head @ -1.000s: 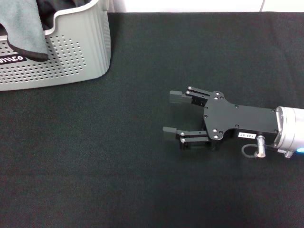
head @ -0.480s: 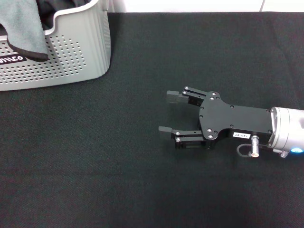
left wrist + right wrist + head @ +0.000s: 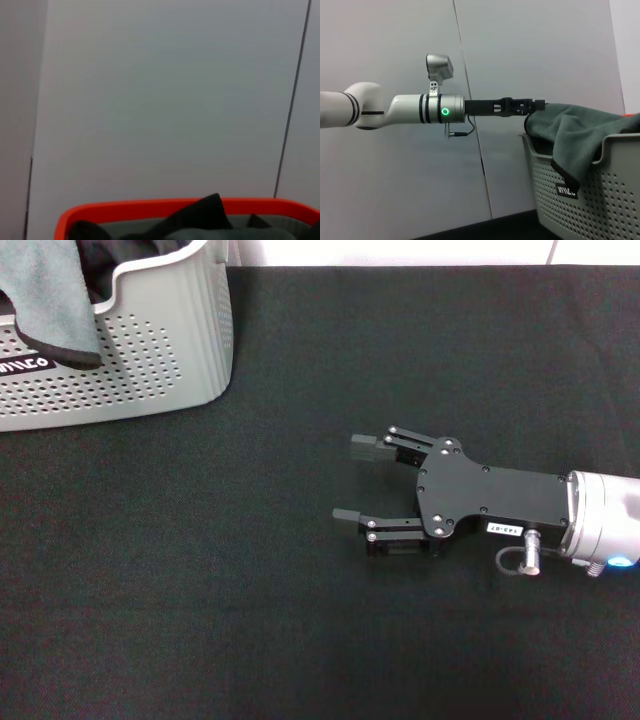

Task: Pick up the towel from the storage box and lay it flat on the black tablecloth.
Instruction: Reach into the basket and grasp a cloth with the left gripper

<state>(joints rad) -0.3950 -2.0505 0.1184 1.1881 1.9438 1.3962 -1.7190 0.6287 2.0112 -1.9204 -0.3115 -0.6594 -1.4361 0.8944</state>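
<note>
The fingers of the robot's left gripper are level with the towel's top edge above the storage box's rim, so the gripper keeps reaching forward until they close on that edge.
The grey-green towel with its black border hangs over the front rim of the light grey perforated storage box at the far left. The black tablecloth covers the table. My right gripper is open and empty, low over the cloth at centre right, pointing left. My left gripper is outside the head view. In the right wrist view the left gripper reaches level to the top of the towel heaped in the box.
A small black label sits on the box's front. The left wrist view shows a pale wall and, low down, an orange-red rim with dark cloth in front of it. A white wall edges the table's far side.
My right gripper has shifted a little to the left over the cloth, still open. The towel and box have not moved.
</note>
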